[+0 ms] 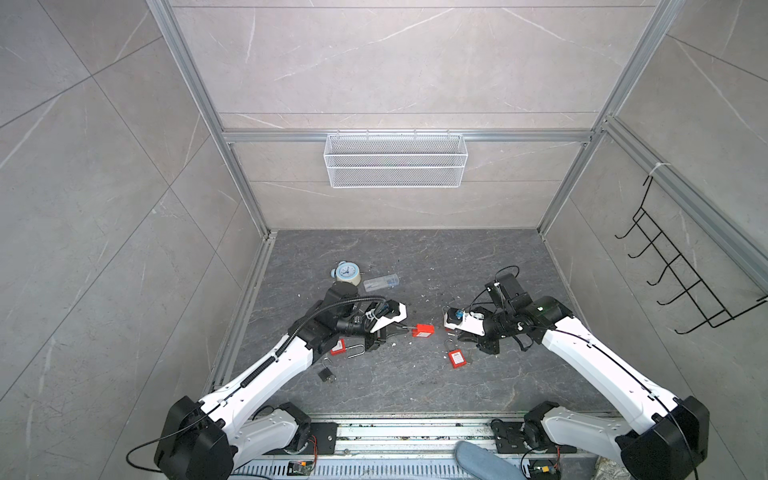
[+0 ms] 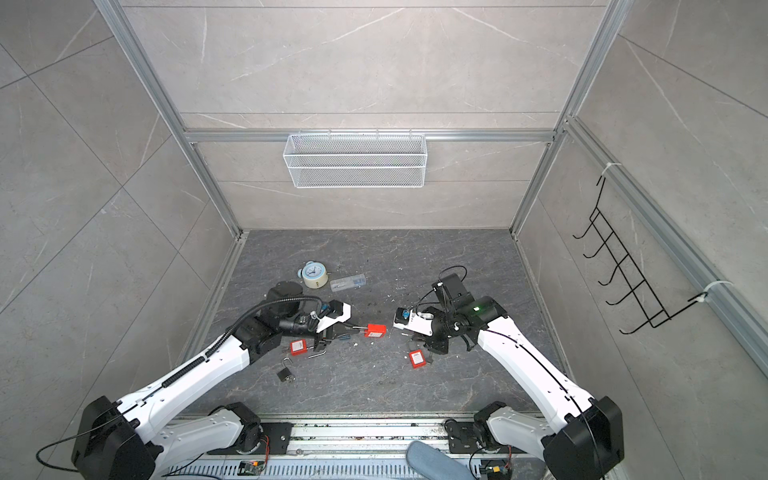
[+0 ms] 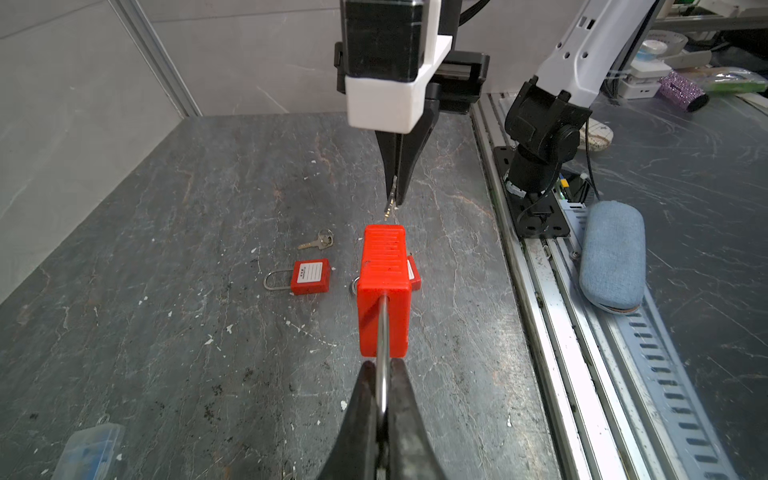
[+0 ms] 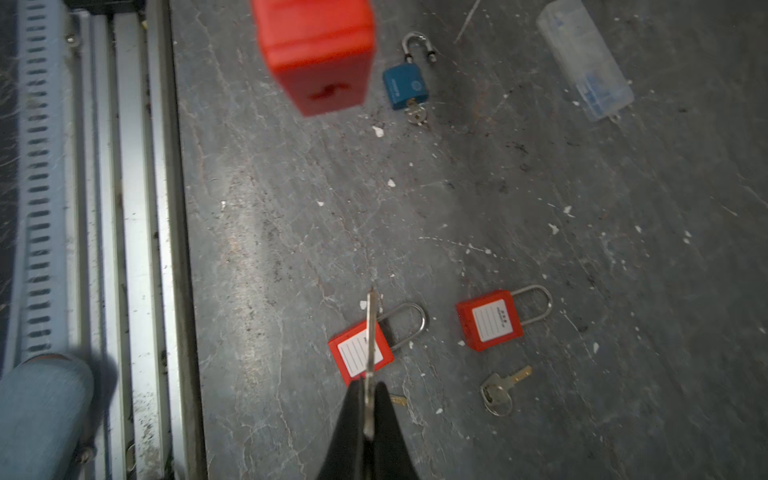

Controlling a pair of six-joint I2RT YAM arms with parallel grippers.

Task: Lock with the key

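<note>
The silver key is clear of the held padlock's keyhole (image 4: 329, 91), so I should keep lowering the held padlock with my left gripper to the open table (image 4: 352, 220) and release it there.
My left gripper (image 3: 383, 374) is shut on the steel shackle of a red padlock (image 3: 384, 291) and holds it above the table, body pointing toward the right arm. In both top views the padlock (image 1: 424, 331) (image 2: 376, 331) hangs between the two wrists. Its bottom face with the keyhole (image 4: 328, 93) shows in the right wrist view. My right gripper (image 4: 369, 388) is shut on a silver key (image 4: 371, 332), blade sticking out ahead of the fingertips. In the left wrist view the key tip (image 3: 390, 206) sits a short gap away from the padlock's end, not touching.
Three more red padlocks (image 1: 456, 358) (image 1: 338, 347) lie on the dark table, with a small blue padlock (image 4: 405, 85) and a loose key (image 4: 498, 392). An alarm clock (image 1: 345, 272), tape roll (image 1: 349, 280) and clear case (image 1: 381, 282) sit further back. A wire basket (image 1: 395, 160) hangs on the back wall.
</note>
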